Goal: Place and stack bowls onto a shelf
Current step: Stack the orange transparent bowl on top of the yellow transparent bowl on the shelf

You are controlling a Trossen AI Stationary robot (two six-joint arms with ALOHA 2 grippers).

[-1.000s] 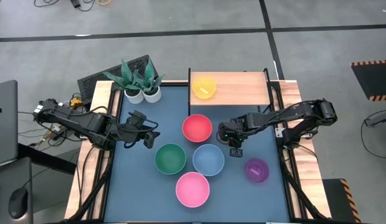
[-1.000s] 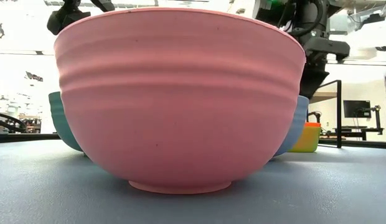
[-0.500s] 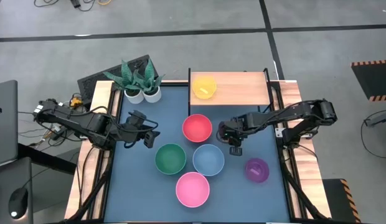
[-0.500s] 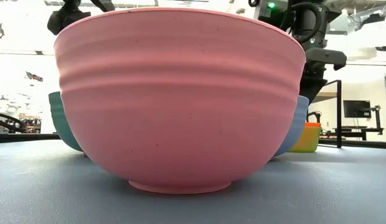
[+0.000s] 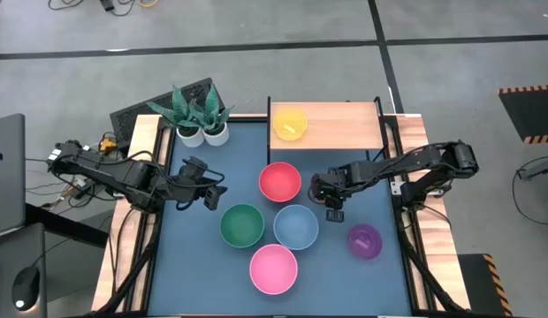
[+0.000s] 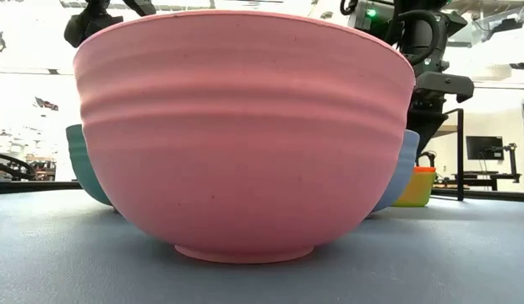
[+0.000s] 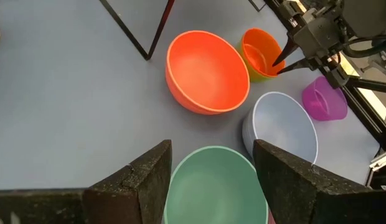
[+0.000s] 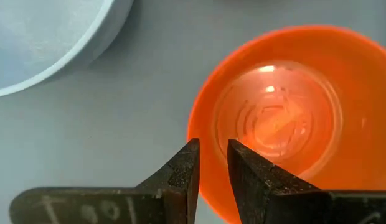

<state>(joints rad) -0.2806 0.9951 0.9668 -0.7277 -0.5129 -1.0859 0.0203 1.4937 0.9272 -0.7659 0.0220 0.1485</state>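
Note:
My right gripper should open and pinch only the small red bowl's rim before it lifts that bowl away, because the small red bowl sits inside a lime bowl.
A small red bowl stands upright on the table, right of the red-pink bowl. It also shows in the left wrist view and the low view. My right gripper is part open at its rim, hiding it from above. My left gripper hovers open and empty left of the green bowl. The yellow bowl sits on the light-wood shelf. The light blue, pink and purple bowls rest on the table. My right gripper straddles the small red bowl's rim on the side toward the light blue bowl, with one finger inside the bowl and one outside. The fingers come from above, pointing down. The bowl stays upright, its base on the table.
Two white plant pots stand at the far left corner. The shelf's thin black legs rise just beyond the red-pink bowl. The large bowls sit close together mid-table. Wooden side rails border the blue mat.
My right gripper has gone down a little toward the small red bowl. The bowls have stayed where they were.

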